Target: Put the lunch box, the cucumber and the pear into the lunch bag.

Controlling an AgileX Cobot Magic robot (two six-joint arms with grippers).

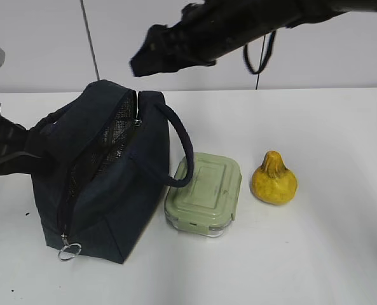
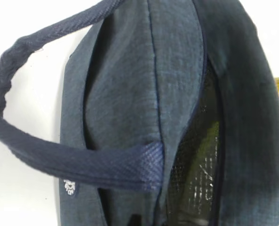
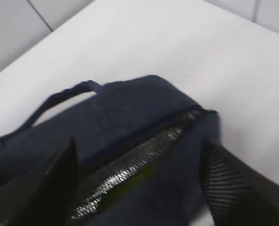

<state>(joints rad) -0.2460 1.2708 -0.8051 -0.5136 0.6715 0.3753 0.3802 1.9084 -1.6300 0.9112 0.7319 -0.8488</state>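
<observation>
I expect the yellow pear [image 1: 274, 180] to settle deep inside when I lower it through, because the lunch bag's loose sides leave a long dark gap [image 1: 101, 151].
The navy lunch bag [image 1: 105, 178] stands at the left with its zipper open and its ring pull [image 1: 68, 251] at the front. A green shape, the cucumber [image 3: 134, 181], lies inside; it also shows through the mesh in the left wrist view [image 2: 201, 155]. The sage-lidded lunch box [image 1: 204, 192] sits on the table right of the bag. The yellow pear [image 1: 274, 179] sits right of the box. My right gripper [image 3: 139, 143] hangs open and empty above the bag's opening, and also shows in the exterior view [image 1: 143, 58]. My left arm [image 1: 7, 145] presses against the bag's left side; its jaws are hidden.
The white table [image 1: 315, 254] runs to a grey wall behind. One bag handle [image 1: 182, 149] arches over the lunch box's left edge. The other handle [image 2: 45, 155] loops out on the bag's left side.
</observation>
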